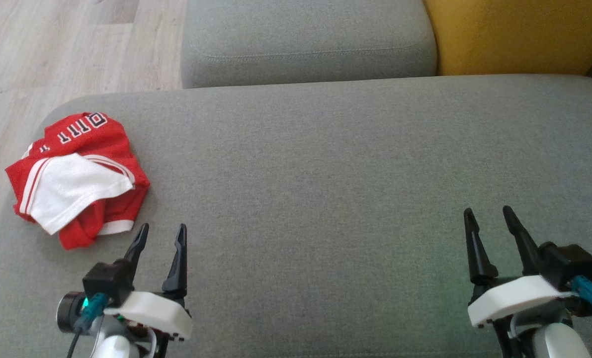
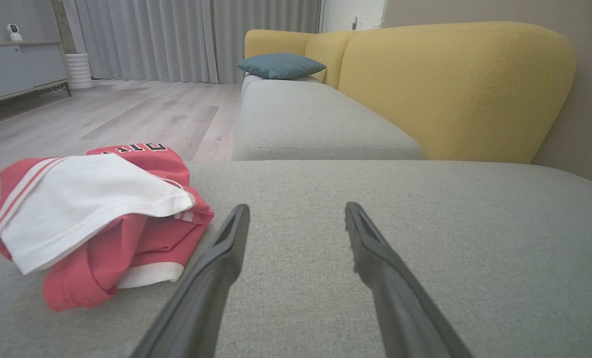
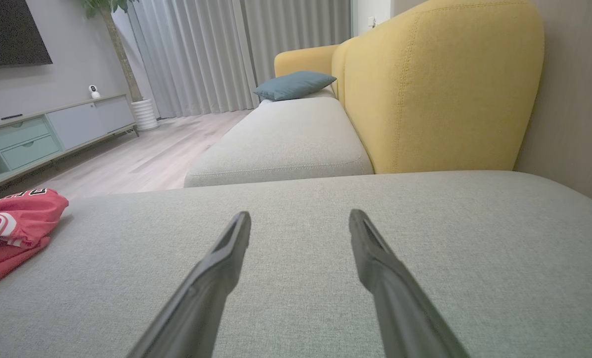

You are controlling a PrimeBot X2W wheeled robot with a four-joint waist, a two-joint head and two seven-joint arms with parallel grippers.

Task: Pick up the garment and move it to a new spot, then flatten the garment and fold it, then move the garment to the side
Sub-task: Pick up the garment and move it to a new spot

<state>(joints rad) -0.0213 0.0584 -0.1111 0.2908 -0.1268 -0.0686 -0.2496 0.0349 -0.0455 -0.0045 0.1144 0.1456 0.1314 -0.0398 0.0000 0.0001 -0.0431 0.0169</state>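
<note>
A white hem [image 1: 116, 226] sticks out from under the garment [image 1: 78, 179], so I expect the garment to come away and leave hidden red shorts behind when I lift it.
The garment [image 1: 77, 174] is a red jersey with white trim and white sleeves, lying crumpled at the far left of the grey sofa cushion [image 1: 325, 174]. In the left wrist view the garment [image 2: 92, 219] sits left of and just beyond the fingertips. My left gripper [image 1: 162, 229] hovers open just right of the garment's near edge, holding nothing. My right gripper [image 1: 488, 213] stands open over bare cushion at the lower right, far from the garment [image 3: 12, 223], which shows at that view's left edge.
A second grey seat cushion [image 1: 305, 40] lies beyond, with a yellow backrest [image 1: 519, 35] at the right. Wooden floor [image 1: 52, 49] drops off past the cushion's left edge. A blue pillow [image 2: 280, 65] and a sideboard [image 3: 52, 134] stand further away.
</note>
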